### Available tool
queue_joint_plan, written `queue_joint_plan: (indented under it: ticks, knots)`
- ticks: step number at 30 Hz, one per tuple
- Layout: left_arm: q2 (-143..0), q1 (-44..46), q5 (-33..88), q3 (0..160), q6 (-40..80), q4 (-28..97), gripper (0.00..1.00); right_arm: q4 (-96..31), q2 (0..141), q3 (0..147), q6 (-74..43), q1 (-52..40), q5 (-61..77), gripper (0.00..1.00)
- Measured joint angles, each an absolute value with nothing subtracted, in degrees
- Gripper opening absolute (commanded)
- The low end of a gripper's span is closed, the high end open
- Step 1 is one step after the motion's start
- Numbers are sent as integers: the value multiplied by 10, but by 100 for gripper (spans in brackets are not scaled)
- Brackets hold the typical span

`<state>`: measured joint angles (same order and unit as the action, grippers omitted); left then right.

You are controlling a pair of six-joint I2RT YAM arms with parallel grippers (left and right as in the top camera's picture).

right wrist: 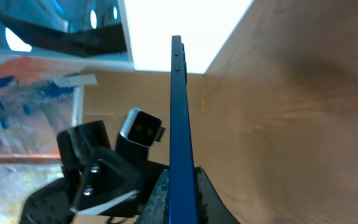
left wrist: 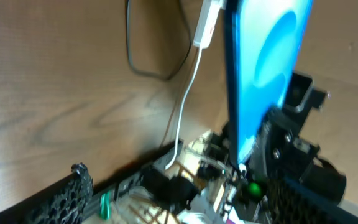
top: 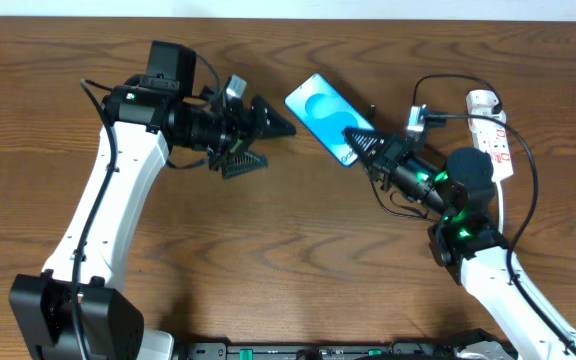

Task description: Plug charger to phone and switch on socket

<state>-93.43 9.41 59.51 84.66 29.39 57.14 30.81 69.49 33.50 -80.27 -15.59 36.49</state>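
Next, I move back and line up my left gripper's open fingers with the phone's edges before taking the phone's far end (top: 301,92), because the phone's screen (top: 326,112) lies at a slant across those fingers.
The phone (top: 318,105), its cyan screen lit, is held slanted above the table's middle back. My right gripper (top: 356,140) is shut on its near end; in the right wrist view the phone (right wrist: 179,106) runs edge-on between the two pads (right wrist: 182,182). My left gripper (top: 280,144) stands open just left of the phone, holding nothing. From the left wrist the phone (left wrist: 266,68) rises ahead between the spread jaws (left wrist: 179,186). The white socket (top: 495,135) lies at the far right. The charger's thin black cable (top: 530,165) loops past it; its plug tip I cannot make out.
A black cable loop (left wrist: 143,65) and the white socket on its white cord (left wrist: 205,28) lie on the wood beyond the phone. The right arm's body (top: 463,200) sits between phone and socket. The table's back edge (top: 388,8) is close behind.
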Motion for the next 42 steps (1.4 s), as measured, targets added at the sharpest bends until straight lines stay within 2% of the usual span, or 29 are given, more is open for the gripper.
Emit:
queue_joint_plan:
  ticks: [6, 11, 15, 19, 25, 32, 37, 42]
  knots:
    - [-919, 90, 618, 847, 198, 684, 90, 429, 747, 290, -783, -156, 396, 1]
    - [-842, 68, 602, 846, 137, 747, 90, 492, 802, 289, -793, -156, 409, 1]
    - [-758, 64, 564, 830, 123, 728, 90, 541, 857, 288, -820, -156, 416, 1]
    - [-673, 64, 543, 764, 131, 623, 90, 627, 892, 287, -867, -156, 422, 1]
    - [-627, 64, 492, 630, 274, 400, 90, 641, 892, 287, -936, -156, 429, 1]
    - [-663, 64, 472, 469, 541, 134, 90, 641, 892, 287, -1000, -156, 438, 1]
    - [-731, 69, 467, 429, 728, 31, 90, 640, 893, 287, -1015, -157, 439, 1]
    - [-768, 98, 465, 428, 821, -96, 90, 601, 893, 286, -1018, -171, 435, 1]
